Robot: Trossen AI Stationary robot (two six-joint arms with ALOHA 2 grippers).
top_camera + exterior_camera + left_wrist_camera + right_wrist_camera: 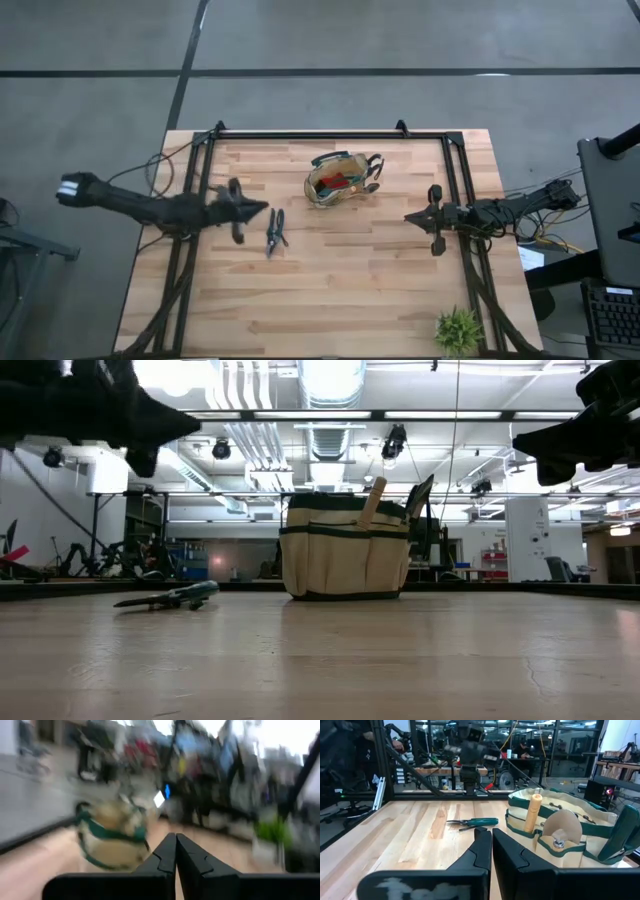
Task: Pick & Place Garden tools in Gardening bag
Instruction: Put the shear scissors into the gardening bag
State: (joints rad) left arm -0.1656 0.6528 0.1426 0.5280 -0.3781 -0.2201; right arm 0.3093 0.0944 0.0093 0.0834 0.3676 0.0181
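My gripper will lower the pruning shears in, and the bag point(343, 180) will stay open and upright then, because the gardening bag's opening point(331, 182) is wide open.
The gardening bag point(340, 180), tan with dark green trim, stands upright on its base at the far middle of the table. A wooden tool handle point(372, 500), a silver trowel blade point(562, 827) and a red item point(340, 182) show inside it. One pair of pruning shears point(276, 230) lies flat on the wood to the bag's near left, also visible in the low view point(170, 598). My left gripper point(262, 209) is shut and empty, hovering level just left of the shears. My right gripper point(408, 216) is shut and empty, right of the bag, above the table.
A small green plant point(458, 330) stands at the near right corner. A black frame point(330, 134) runs along the far edge and down both sides of the table. Bare wood point(340, 290) lies between the shears and the near edge.
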